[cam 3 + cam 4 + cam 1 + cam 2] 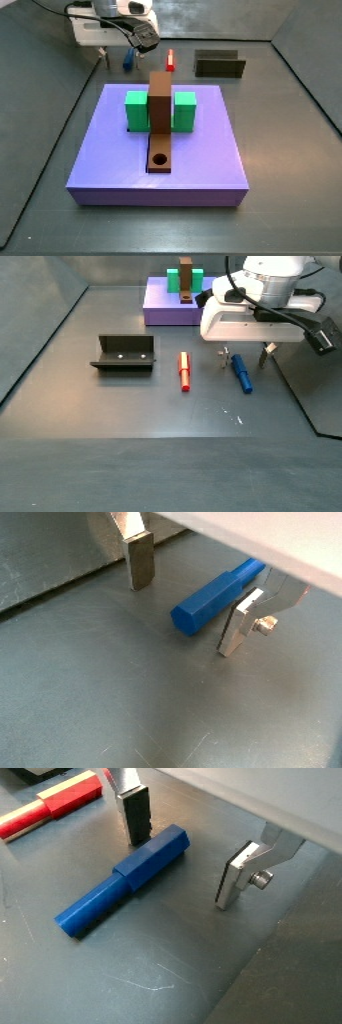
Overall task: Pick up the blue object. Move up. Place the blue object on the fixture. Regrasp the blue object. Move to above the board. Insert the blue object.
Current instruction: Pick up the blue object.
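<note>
The fixture's front side (219,68) is in front of a hollow, so I expect the blue object (128,60) to stay propped up with one end raised when I put it there.
The blue object (127,878) is a slim blue peg lying flat on the grey floor; it also shows in a wrist view (214,600) and a side view (241,373). My gripper (185,871) is open and low over the peg's far end, with one end of the peg between the spread fingers (139,567) and not clamped. The gripper also shows in both side views (246,353) (131,50). The fixture (123,353) stands apart to the side, also seen in a side view (221,65). The lavender board (201,150) carries two green blocks and a brown bar (160,115).
A red peg (185,371) lies on the floor beside the blue one, between it and the fixture; it also shows in a wrist view (47,806). Grey walls enclose the floor.
</note>
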{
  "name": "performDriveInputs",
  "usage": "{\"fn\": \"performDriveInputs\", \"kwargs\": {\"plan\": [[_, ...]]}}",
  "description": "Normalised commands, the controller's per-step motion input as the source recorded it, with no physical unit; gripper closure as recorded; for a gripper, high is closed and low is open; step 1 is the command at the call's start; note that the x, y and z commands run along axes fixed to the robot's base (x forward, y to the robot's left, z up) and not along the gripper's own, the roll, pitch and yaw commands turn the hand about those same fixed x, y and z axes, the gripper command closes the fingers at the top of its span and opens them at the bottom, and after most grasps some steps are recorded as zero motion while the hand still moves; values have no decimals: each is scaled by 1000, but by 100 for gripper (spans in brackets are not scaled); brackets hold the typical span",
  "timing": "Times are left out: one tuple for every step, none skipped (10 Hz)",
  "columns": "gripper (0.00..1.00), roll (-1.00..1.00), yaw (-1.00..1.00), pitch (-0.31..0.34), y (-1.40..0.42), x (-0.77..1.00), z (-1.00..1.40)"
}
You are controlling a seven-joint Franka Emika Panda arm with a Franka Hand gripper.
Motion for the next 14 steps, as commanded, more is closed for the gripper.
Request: {"fn": "performDriveInputs", "kwargs": {"plan": [[0, -80, 0, -89, 0, 0, -91], [0, 0, 0, 0, 0, 0, 0], [100, 0, 0, 0, 0, 0, 0], [100, 0, 0, 0, 0, 0, 0], [100, 0, 0, 0, 0, 0, 0], [100, 0, 0, 0, 0, 0, 0], [100, 0, 0, 0, 0, 0, 0], [100, 0, 0, 0, 0, 0, 0], [100, 0, 0, 0, 0, 0, 0], [100, 0, 0, 0, 0, 0, 0], [100, 0, 0, 0, 0, 0, 0], [100, 0, 0, 0, 0, 0, 0], [100, 0, 0, 0, 0, 0, 0], [100, 0, 0, 0, 0, 0, 0]]}}
